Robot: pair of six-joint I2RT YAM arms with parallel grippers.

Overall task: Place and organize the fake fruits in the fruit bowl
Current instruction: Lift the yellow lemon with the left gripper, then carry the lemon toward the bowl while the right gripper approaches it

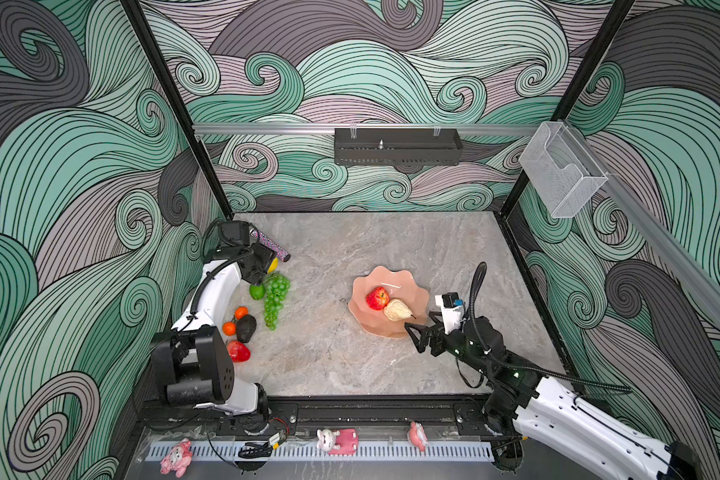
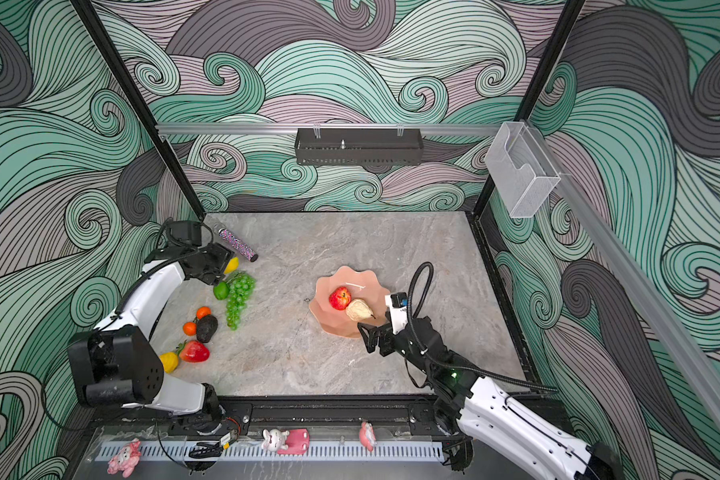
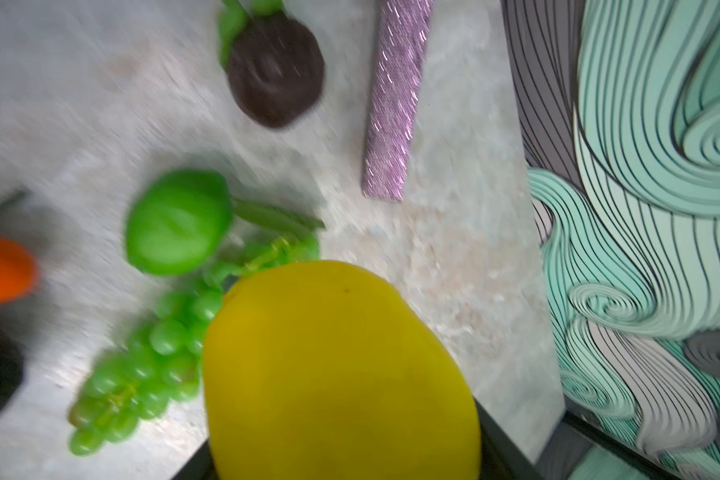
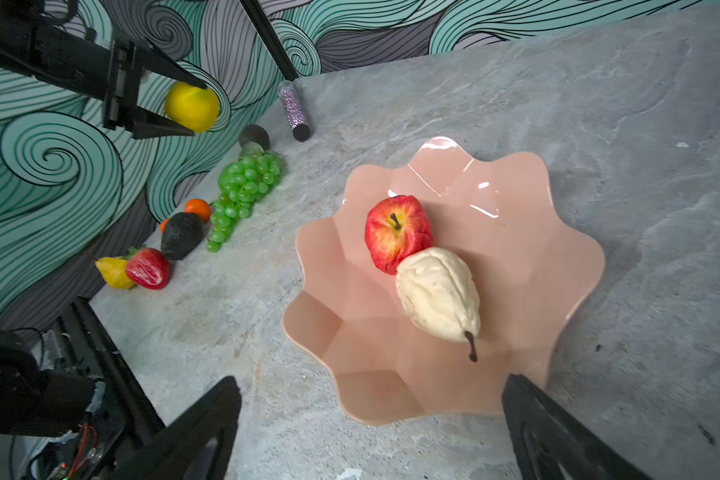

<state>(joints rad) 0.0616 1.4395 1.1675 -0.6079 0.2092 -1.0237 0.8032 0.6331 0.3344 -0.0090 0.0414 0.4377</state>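
Next, I take over the yellow lemon (image 2: 232, 264) with my right gripper and put it in the bowl's free room (image 1: 408, 289), because that room is beyond the apple and pear from my left gripper.
My left gripper (image 4: 196, 109) is shut on a yellow lemon (image 3: 333, 374), held above the table's back left corner (image 1: 272, 264). Below it lie a lime (image 1: 257, 292), a grape bunch (image 1: 276, 300) and a mangosteen (image 3: 275, 70). Nearer the front are two oranges (image 1: 241, 312), an avocado (image 1: 246, 328), a strawberry (image 1: 238, 351) and a second lemon (image 2: 169, 361). The pink fruit bowl (image 1: 408, 286) holds a red apple (image 1: 377, 298) and a cream pear (image 1: 396, 310). My right gripper (image 1: 414, 338) hovers open at the bowl's near rim (image 4: 371, 380), holding nothing.
A sparkly pink-purple tube (image 1: 271, 246) lies by the back left corner, close to the left gripper. A black shelf (image 1: 398, 146) hangs on the back wall and a clear box (image 1: 562, 170) on the right wall. The patterned left wall stands right beside the fruit row.
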